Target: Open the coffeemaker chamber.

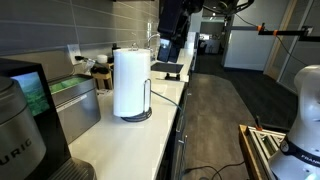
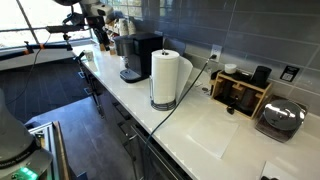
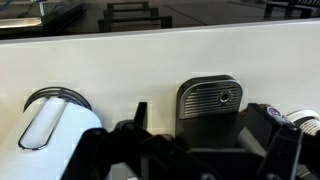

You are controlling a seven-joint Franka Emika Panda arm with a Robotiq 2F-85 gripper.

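Observation:
The robot's gripper points straight down above the coffeemaker's drip tray (image 3: 210, 97), so it should turn and tilt toward the silver head (image 1: 22, 132) from the paper towel side.
The black coffeemaker (image 2: 141, 53) stands on the white counter beyond the paper towel roll. In an exterior view its top (image 1: 168, 69), body and drip tray show next to my gripper. In the wrist view its ribbed metal drip tray (image 3: 210, 97) and dark body lie right under me. My gripper (image 1: 166, 45) hangs above the machine, and in an exterior view it sits behind the machine's top (image 2: 101, 33). In the wrist view the gripper (image 3: 203, 118) looks open, with one dark finger on each side of the machine's body. It holds nothing. The chamber lid is not clearly visible.
A paper towel roll (image 1: 131, 82) on a stand (image 2: 165, 78) is mid-counter. A wooden organizer (image 2: 240, 92) and a steel bin (image 2: 281, 118) stand against the wall. A Keurig machine (image 1: 18, 140) is in the foreground. A white-and-silver object (image 3: 50, 122) sits beside the coffeemaker.

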